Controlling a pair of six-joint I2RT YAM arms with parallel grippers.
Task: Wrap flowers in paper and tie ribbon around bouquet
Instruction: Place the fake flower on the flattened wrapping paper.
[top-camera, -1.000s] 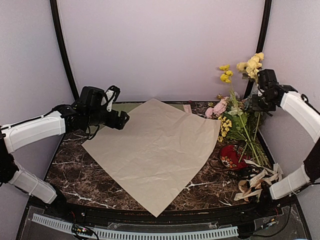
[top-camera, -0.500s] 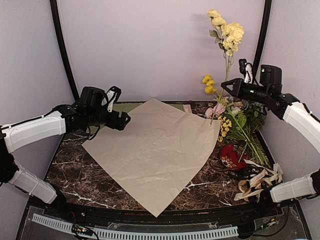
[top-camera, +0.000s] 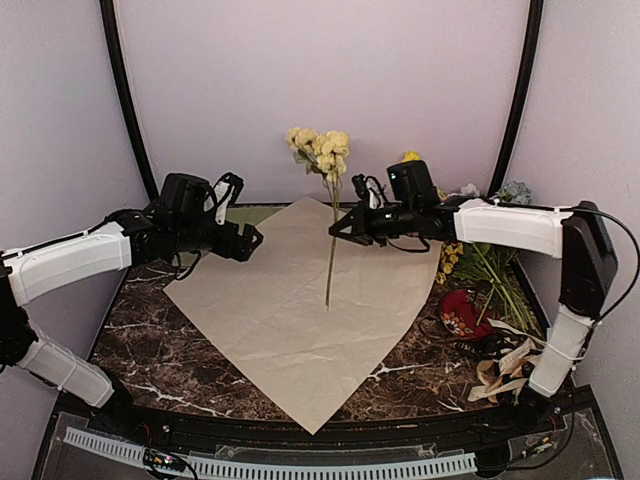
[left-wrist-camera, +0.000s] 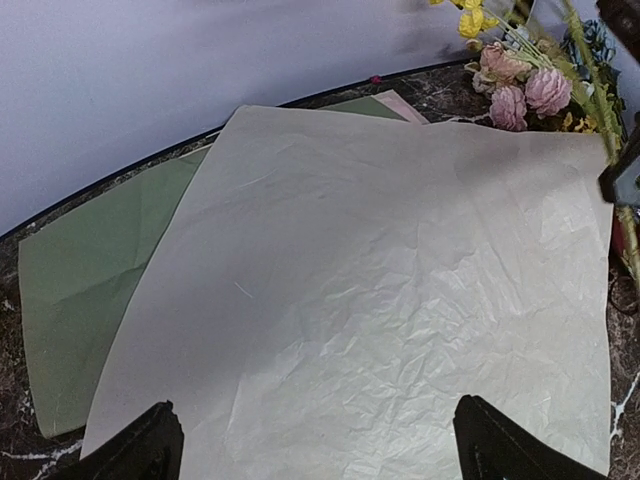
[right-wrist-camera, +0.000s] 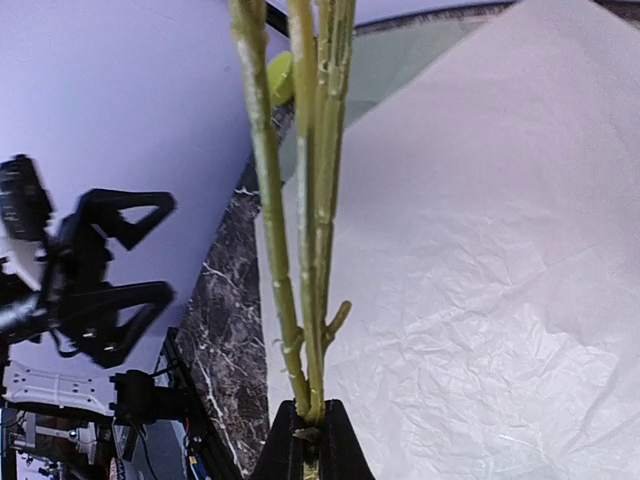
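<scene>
The yellow heads (top-camera: 322, 150) are toward the back corner and the stalk is over the paper's middle (top-camera: 312, 302), so my right gripper should go down next and let go there.
The paper (top-camera: 300, 300) lies flat on the marble table, tan face up, and also fills the left wrist view (left-wrist-camera: 400, 290). My right gripper (top-camera: 338, 229) is shut on a stalk of the flowers (top-camera: 320, 146). The yellow heads stand above it and the stalk's lower end hangs over the middle of the paper. In the right wrist view the green stalks (right-wrist-camera: 300, 200) rise from the closed gripper (right-wrist-camera: 308, 415). My left gripper (top-camera: 247, 240) hovers open and empty over the paper's left corner (left-wrist-camera: 315, 420). More flowers (top-camera: 482, 255) lie at the right.
A green sheet (left-wrist-camera: 90, 270) lies under the paper at the back left. Pink roses (left-wrist-camera: 522, 92) sit at the back right by the flower pile. A red object (top-camera: 462, 312) and printed cream ribbons (top-camera: 515, 362) lie at the front right.
My right arm swung left from the right wall, carrying the yellow flower stalk from high over the pile to above the paper's middle. The left arm and the paper have stayed still.
</scene>
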